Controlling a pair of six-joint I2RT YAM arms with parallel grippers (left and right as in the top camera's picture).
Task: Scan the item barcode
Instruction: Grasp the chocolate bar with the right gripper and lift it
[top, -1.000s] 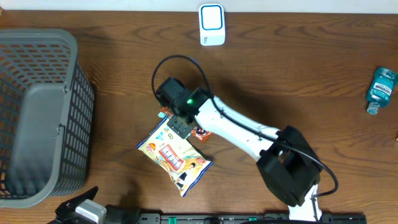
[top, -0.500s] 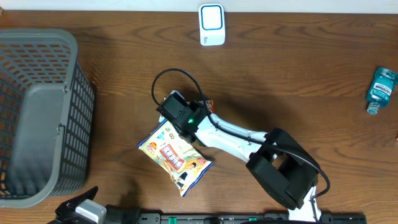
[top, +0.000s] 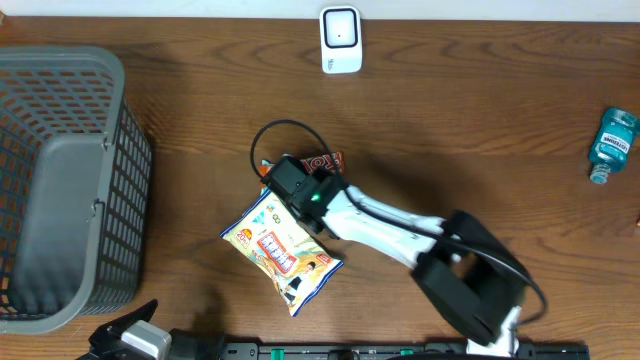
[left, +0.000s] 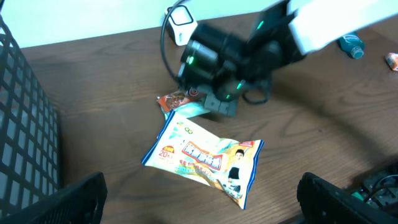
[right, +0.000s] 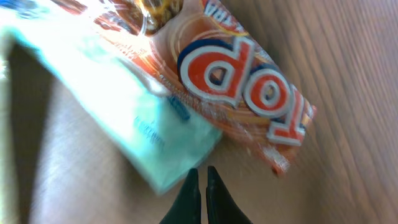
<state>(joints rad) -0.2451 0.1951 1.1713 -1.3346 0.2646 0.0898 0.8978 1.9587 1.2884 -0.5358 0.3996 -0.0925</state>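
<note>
I should open my right gripper's fingers and pinch the packet's lettered end, because the fingers are closed at the teal pack's edge, next to the orange-red snack packet.
An orange-red snack packet lies on the wooden table, over part of a pale teal pack. My right gripper is shut, its fingertips at the teal pack's lower edge. I cannot tell whether they pinch it. A yellow snack bag lies just in front. The white and blue scanner stands at the table's far edge. My left gripper is open and empty, high at the near left.
A dark mesh basket fills the left side. A teal bottle lies at the far right. The right arm stretches from bottom right to the centre, with a black cable looped above its wrist.
The right gripper went from open to shut while its wrist turned. The orange-red packet now shows at the wrist's far side instead of its near right. The left arm stayed still.
</note>
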